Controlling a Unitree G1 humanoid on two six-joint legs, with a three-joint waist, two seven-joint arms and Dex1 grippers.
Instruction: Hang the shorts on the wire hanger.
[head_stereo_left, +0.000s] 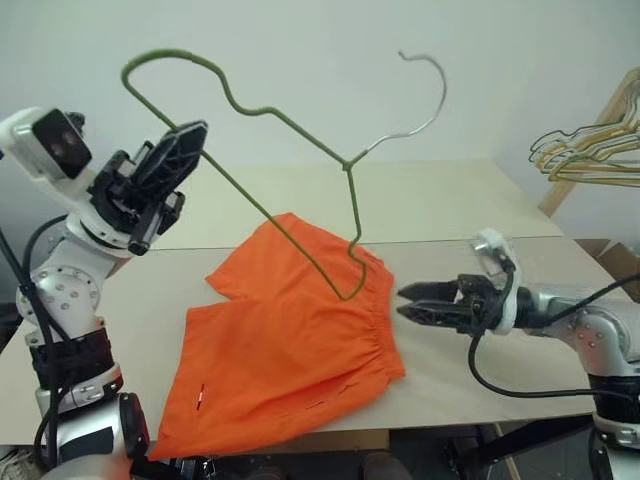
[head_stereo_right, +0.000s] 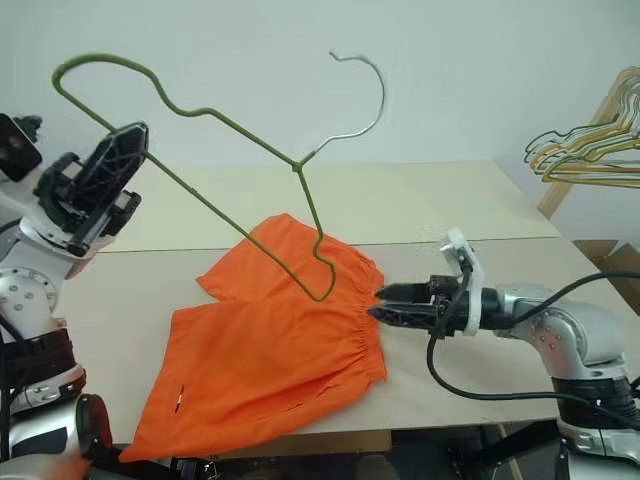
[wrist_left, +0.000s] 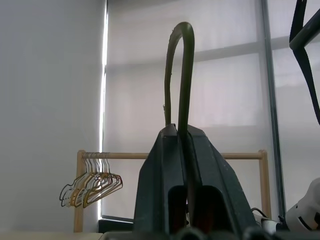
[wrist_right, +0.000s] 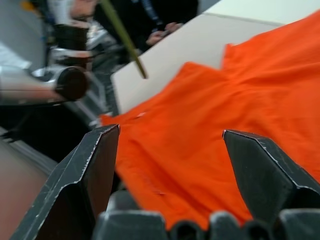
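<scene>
My gripper will push the hanger inside, and the orange shorts (head_stereo_left: 270, 345) should crease and lift at the waistband because the cloth is soft and the gathered waistband (head_stereo_left: 385, 318) lies free.
The orange shorts (head_stereo_left: 290, 340) lie flat on the pale table (head_stereo_left: 450, 200), with the gathered waistband toward the right. My left gripper (head_stereo_left: 195, 135) is raised at the left and shut on one corner of the green wire hanger (head_stereo_left: 352, 200). In the left wrist view the wire (wrist_left: 182, 75) rises from between the closed fingers. The hanger tilts in the air with its hook (head_stereo_left: 425, 90) up high, and its far lower corner dips down to the shorts near the waistband. My right gripper (head_stereo_left: 405, 303) stands open and level just right of the waistband, holding nothing; the shorts (wrist_right: 210, 125) lie ahead between its fingers (wrist_right: 95, 165).
A bunch of yellowish and green hangers (head_stereo_left: 590, 150) hangs on a wooden rack at the far right. The table's front edge runs under the shorts' near left corner, which reaches over it. Bare tabletop lies behind the shorts and to their right.
</scene>
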